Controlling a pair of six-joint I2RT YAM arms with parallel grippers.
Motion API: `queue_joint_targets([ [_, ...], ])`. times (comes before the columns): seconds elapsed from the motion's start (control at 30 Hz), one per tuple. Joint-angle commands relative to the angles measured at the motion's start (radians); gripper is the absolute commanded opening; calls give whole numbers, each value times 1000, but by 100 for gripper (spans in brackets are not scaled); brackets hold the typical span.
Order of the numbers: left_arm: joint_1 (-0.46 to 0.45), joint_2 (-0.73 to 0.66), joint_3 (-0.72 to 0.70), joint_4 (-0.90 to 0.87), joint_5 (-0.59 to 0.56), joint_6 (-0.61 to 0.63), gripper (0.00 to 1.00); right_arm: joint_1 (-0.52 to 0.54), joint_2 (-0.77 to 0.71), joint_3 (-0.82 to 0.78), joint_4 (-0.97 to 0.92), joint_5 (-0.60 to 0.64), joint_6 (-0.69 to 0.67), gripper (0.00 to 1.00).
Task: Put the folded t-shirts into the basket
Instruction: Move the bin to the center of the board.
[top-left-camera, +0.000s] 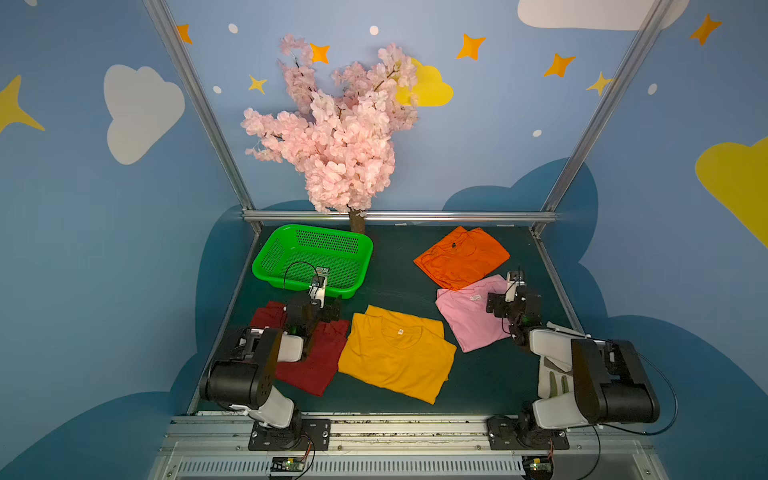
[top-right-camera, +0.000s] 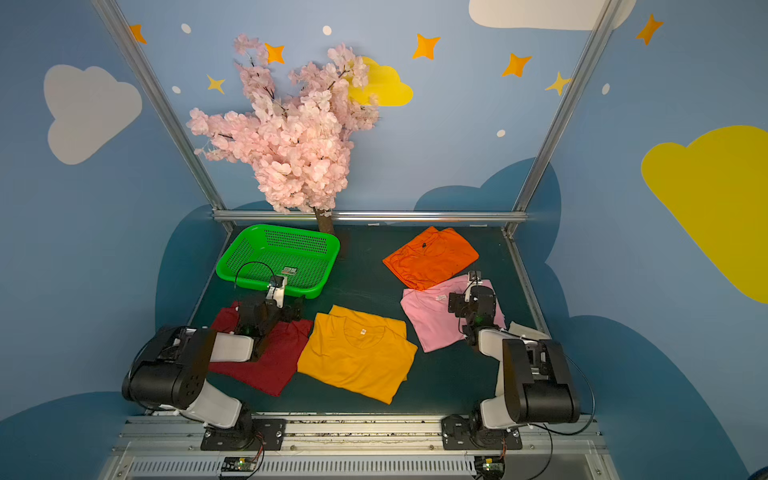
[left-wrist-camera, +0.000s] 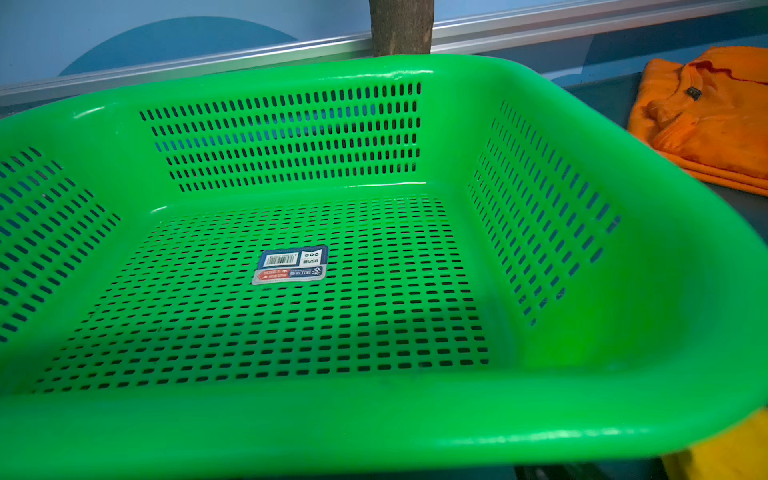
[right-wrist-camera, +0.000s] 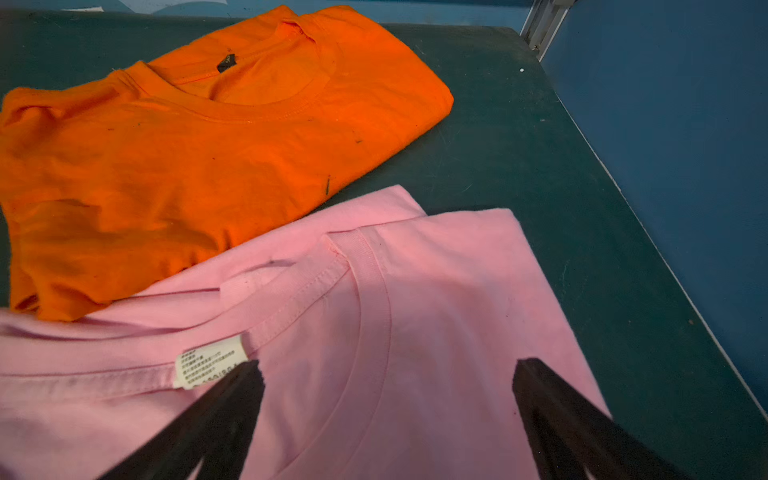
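Observation:
I should pull the green basket (top-left-camera: 308, 254) by its near corner rim (top-left-camera: 350, 292) toward the middle with my left gripper before I take the mustard yellow t-shirt, because the basket stands crooked, too far to one end.
The empty green basket (top-left-camera: 324, 228) stands at the far left of the table; its near rim (left-wrist-camera: 374, 428) fills the left wrist view. In both top views the mustard yellow t-shirt (top-left-camera: 395, 357) lies flat at front centre, with the dark red t-shirt (top-left-camera: 316, 365) to its left, partly under my left arm. The orange t-shirt (right-wrist-camera: 187, 145) lies at the far right and overlaps the pink t-shirt (right-wrist-camera: 436, 291). My left gripper (top-left-camera: 320, 297) hovers over the dark red shirt's far edge, just short of the basket; its fingers are out of the wrist view. My right gripper (right-wrist-camera: 386, 370) is open over the pink shirt's collar, holding nothing.
An artificial cherry tree's trunk (top-left-camera: 356, 222) stands right behind the basket against the aluminium back rail (top-left-camera: 415, 216). A folded white t-shirt with a grey-green print (top-left-camera: 555, 380) lies by my right arm's base. The table's right edge (right-wrist-camera: 665, 249) runs close beside the pink shirt.

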Motion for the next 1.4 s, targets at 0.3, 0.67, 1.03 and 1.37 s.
queue_joint_targets([
  [0.3, 2, 4, 5, 50, 7, 10, 100, -11, 6, 18, 23, -21, 2, 98],
  [0.67, 35, -194, -49, -14, -128, -79, 100, 10, -76, 42, -73, 45, 23, 98],
  [1.03, 97, -950, -132, -585, -226, -488, 98, 41, -376, 189, -528, 67, 337, 98],
  [1.37, -278, -328, 342, -791, -42, -351, 92, 343, -257, 380, -785, -95, 317, 98],
])
